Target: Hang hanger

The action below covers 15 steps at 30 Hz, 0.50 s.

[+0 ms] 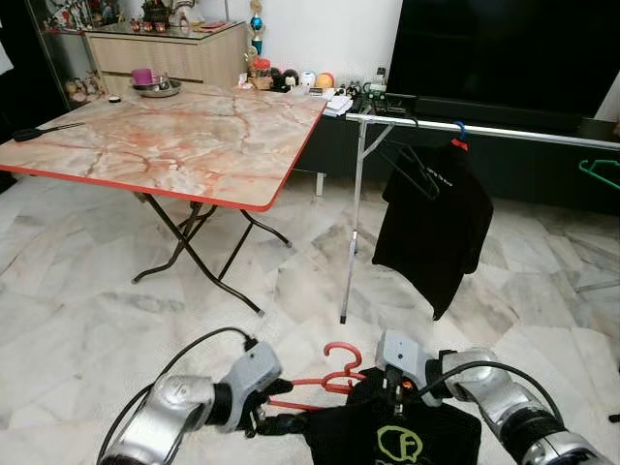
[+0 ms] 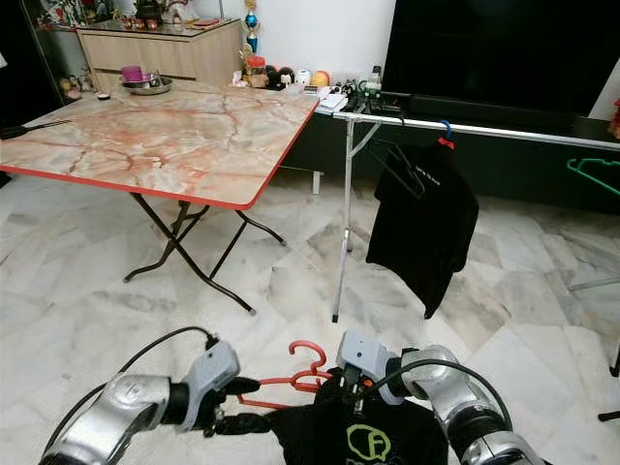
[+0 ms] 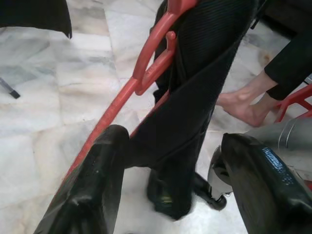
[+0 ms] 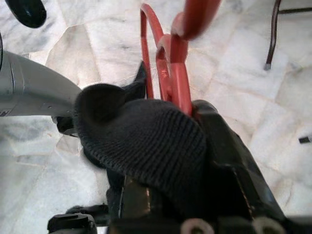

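One exposed arm (image 1: 306, 382) already sticks out of the black shirt, so the red hanger (image 1: 341, 351) will slide all the way out of the cloth when the robot pulls it.
A red hanger (image 1: 334, 373) carrying a black shirt with a green logo (image 1: 397, 436) is held low over the marble floor between my two arms. My right gripper (image 1: 395, 389) is shut on the shirt's collar beside the hanger's neck, and the cloth (image 4: 146, 141) is bunched over its fingers. My left gripper (image 1: 263, 415) is at the hanger's left end. Its fingers (image 3: 97, 180) stand open, with the red hanger arm (image 3: 141, 78) and black cloth running between them. Ahead to the right stands a silver clothes rack (image 1: 484, 129).
On the rack hang a black shirt (image 1: 436, 218), an empty black hanger (image 1: 415, 167) and a green hanger (image 1: 603, 172). A folding marble-top table (image 1: 174, 136) stands to the left and a dark TV unit behind. A person's bare foot (image 3: 243, 105) rests on the floor nearby.
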Tool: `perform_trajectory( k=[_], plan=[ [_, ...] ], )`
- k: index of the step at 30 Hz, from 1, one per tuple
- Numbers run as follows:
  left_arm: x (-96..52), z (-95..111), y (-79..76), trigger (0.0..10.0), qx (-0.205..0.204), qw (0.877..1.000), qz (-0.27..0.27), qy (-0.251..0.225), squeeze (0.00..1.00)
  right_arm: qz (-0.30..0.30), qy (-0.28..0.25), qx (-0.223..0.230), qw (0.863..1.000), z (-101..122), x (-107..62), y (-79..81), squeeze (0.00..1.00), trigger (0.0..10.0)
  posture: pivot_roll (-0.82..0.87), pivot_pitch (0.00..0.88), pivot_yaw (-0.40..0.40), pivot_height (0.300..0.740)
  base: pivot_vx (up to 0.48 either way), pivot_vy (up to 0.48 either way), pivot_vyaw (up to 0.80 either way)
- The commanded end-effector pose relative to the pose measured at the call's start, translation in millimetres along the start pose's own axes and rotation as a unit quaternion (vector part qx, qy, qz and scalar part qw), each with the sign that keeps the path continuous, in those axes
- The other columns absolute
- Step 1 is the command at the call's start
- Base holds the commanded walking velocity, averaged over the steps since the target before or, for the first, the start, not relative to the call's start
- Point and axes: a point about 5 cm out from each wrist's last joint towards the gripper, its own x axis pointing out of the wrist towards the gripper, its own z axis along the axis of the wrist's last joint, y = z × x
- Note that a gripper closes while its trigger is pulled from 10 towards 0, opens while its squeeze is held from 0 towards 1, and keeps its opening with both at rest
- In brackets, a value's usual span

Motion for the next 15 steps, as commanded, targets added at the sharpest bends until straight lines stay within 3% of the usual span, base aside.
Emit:
perform_trajectory(
  k=[1, 7, 15],
  plan=[
    [4.2, 3.6, 0.0, 10.0, 0.001, 1.000, -0.003, 0.005, 0.00, 0.010, -0.017, -0.005, 1.000, 7.1, -1.5, -2.5, 0.00, 10.0, 0.17, 0.000, -0.061, 0.740, 0.000, 0.000, 0.00],
    [9.6, 12.7, 7.1, 10.0, 0.010, 1.000, 0.020, -0.002, 0.00, 0.047, -0.001, -0.009, 0.999, 2.5, 3.1, 4.8, 0.00, 10.0, 0.17, 0.000, -0.065, 0.740, 0.000, 0.000, 0.00],
    [13.7, 12.7, 4.6, 10.0, 0.013, 1.000, -0.002, 0.009, 0.00, 0.050, -0.008, -0.014, 0.999, 7.2, 6.2, 4.7, 0.00, 10.0, 0.18, 0.000, -0.064, 0.740, 0.000, 0.000, 0.00]
  ],
)
